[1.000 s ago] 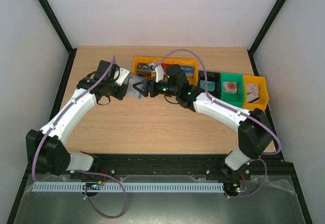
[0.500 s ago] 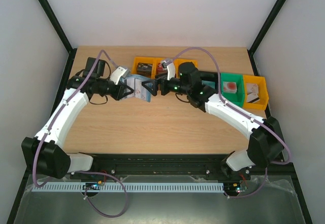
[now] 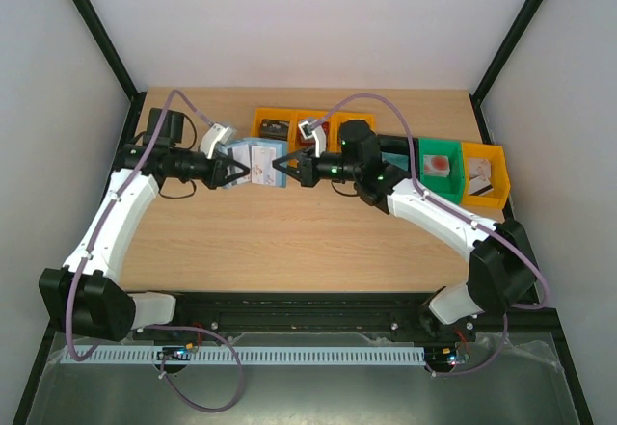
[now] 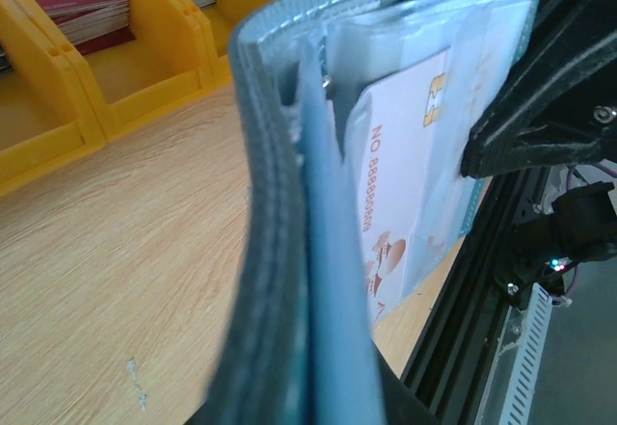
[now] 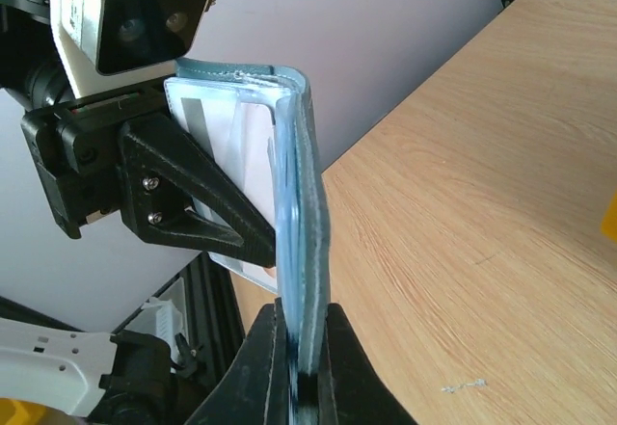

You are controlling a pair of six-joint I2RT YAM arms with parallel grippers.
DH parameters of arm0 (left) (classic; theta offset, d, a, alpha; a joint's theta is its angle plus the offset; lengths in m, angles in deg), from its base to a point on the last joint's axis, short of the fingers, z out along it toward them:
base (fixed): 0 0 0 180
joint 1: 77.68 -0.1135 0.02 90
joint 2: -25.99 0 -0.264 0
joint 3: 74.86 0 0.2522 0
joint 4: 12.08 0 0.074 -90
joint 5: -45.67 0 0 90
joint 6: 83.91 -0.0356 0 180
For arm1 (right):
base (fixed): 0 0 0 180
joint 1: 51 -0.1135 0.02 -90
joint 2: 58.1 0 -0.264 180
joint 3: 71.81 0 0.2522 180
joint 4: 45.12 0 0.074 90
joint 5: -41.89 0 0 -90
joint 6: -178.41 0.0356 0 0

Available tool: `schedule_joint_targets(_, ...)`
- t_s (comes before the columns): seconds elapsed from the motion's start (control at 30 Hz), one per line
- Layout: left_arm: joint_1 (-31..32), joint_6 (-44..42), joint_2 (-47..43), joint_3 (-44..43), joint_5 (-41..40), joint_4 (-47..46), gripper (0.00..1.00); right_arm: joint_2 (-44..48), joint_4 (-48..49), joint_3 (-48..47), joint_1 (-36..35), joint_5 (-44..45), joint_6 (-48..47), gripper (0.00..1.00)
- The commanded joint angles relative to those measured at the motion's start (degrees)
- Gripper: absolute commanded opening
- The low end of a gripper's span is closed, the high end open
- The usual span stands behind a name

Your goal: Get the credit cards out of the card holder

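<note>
The whitish credit card sits in its sleeve while my left gripper pinches the holder's cover (image 4: 262,223), so my left gripper should open and then pinch only the card's edge (image 4: 361,155).
The blue card holder (image 3: 256,165) hangs open above the table's back middle, held between both arms. My left gripper (image 3: 229,169) is shut on its left cover, which fills the left wrist view (image 4: 289,203). A whitish credit card (image 4: 405,155) with printed numbers sits in a clear sleeve inside. My right gripper (image 3: 282,168) is shut on the opposite edge of the holder (image 5: 299,203), its fingers (image 5: 301,372) pinching the cover and sleeves. In the right wrist view a credit card (image 5: 217,136) shows white behind the left gripper's black finger (image 5: 193,203).
A row of bins stands along the back: yellow bins (image 3: 273,128) holding cards, a green bin (image 3: 439,168) and another yellow bin (image 3: 485,176) at the right. Yellow bins (image 4: 145,59) sit close behind the holder. Black rail at the table's near edge.
My right gripper's jaws, already shut half a second ago, have stayed shut on the holder's right edge. The left arm drew back to the left, carrying the holder with it.
</note>
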Motion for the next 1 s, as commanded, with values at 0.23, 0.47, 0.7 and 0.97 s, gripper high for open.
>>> schedule_joint_targets(0.23,-5.37,10.03,-1.77,4.41,-17.52,-9.15,0.82,0.44,-0.78,-0.56,1.56,4.06,2.03,0.02)
schedule_joint_targets(0.47,-7.93,10.14,-2.32,0.77,-18.67,-8.27,0.99,-1.76,-14.49,-6.62,0.88,20.02,0.75,0.02)
schedule_joint_targets(0.7,-6.73,6.26,-2.0,-0.34,3.53,-5.44,0.83,-5.22,-20.68,-12.77,-2.75,24.75,-1.32,0.02)
schedule_joint_targets(0.97,-3.13,3.72,-1.87,2.26,12.84,-3.98,0.58,-3.96,-8.85,-10.34,-3.54,8.14,0.96,0.02)
